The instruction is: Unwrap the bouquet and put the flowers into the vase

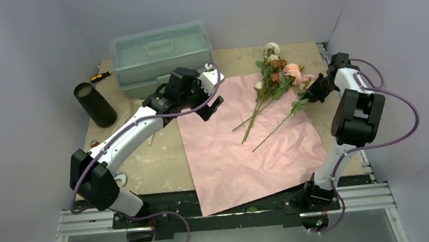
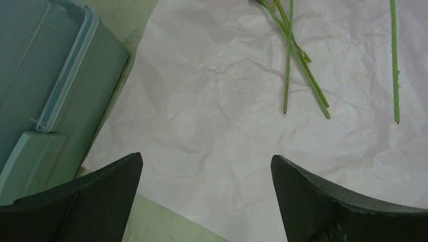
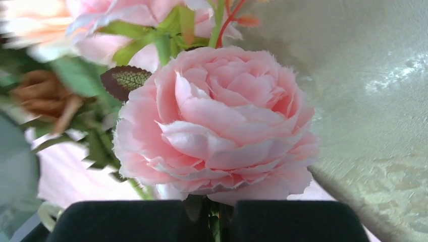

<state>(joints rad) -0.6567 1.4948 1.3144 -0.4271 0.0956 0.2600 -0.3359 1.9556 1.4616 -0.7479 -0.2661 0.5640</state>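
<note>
The black vase (image 1: 95,104) is a long way across from the pink rose in my right gripper, so next I raise the rose (image 1: 309,79) and hand it over to my left gripper.
The bouquet lies opened out: its crinkled paper (image 1: 244,147) is spread flat, pink side up, with the flowers (image 1: 275,72) lying across its far right corner. Their green stems (image 2: 303,65) point toward the middle of the sheet. My right gripper (image 1: 314,93) is shut on the stem of a pink rose (image 3: 217,121), just under its head, and the jaws (image 3: 217,217) pinch that stem. My left gripper (image 1: 214,94) hangs open over the paper's far left edge (image 2: 207,166), holding nothing. The black vase (image 1: 94,104) stands upright at the far left.
A pale green toolbox (image 1: 162,55) sits at the back, close to my left gripper and visible beside it (image 2: 45,75). A yellow-handled screwdriver (image 1: 100,77) lies between the toolbox and the vase. Grey walls close in the table on three sides.
</note>
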